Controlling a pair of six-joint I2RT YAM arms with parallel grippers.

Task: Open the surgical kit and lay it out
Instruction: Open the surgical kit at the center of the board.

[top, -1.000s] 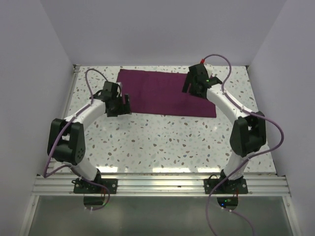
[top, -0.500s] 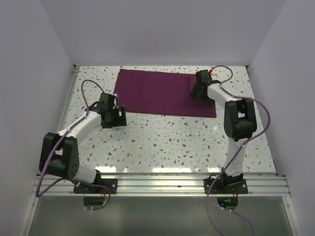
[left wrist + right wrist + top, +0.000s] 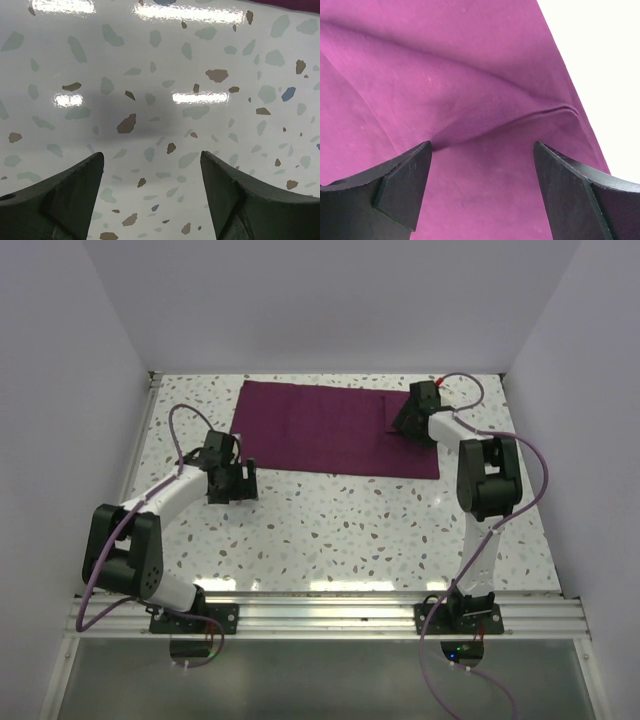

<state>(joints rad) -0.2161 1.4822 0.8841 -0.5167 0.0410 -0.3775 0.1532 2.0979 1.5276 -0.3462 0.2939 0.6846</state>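
Observation:
The wrap (image 3: 325, 430) will open out into a much larger sheet when the robot pulls it open, since a raised fold (image 3: 495, 107) lies on top of another layer of cloth.
The surgical kit shows as a flat, dark purple cloth wrap (image 3: 320, 425) lying across the back of the table. My right gripper (image 3: 405, 426) is low over the wrap's right end, open. In the right wrist view the cloth (image 3: 420, 60) fills most of the frame, with white tabletop at the right, a raised fold (image 3: 490, 107) runs across it just ahead of the right gripper (image 3: 481, 167), and nothing is between the fingers. My left gripper (image 3: 233, 483) is open over bare table, just in front of the wrap's near left corner. The left wrist view has the left gripper (image 3: 152, 167) above speckled tabletop only.
The speckled white tabletop (image 3: 340, 530) stretches in front of the wrap. White walls close the left, back and right sides. A metal rail (image 3: 320, 615) with the arm bases runs along the near edge. Bare table (image 3: 600, 50) lies right of the cloth's edge.
My left gripper drew back and down off the wrap's left edge onto bare table. The right arm folded up and its gripper shifted toward the wrap's back right end.

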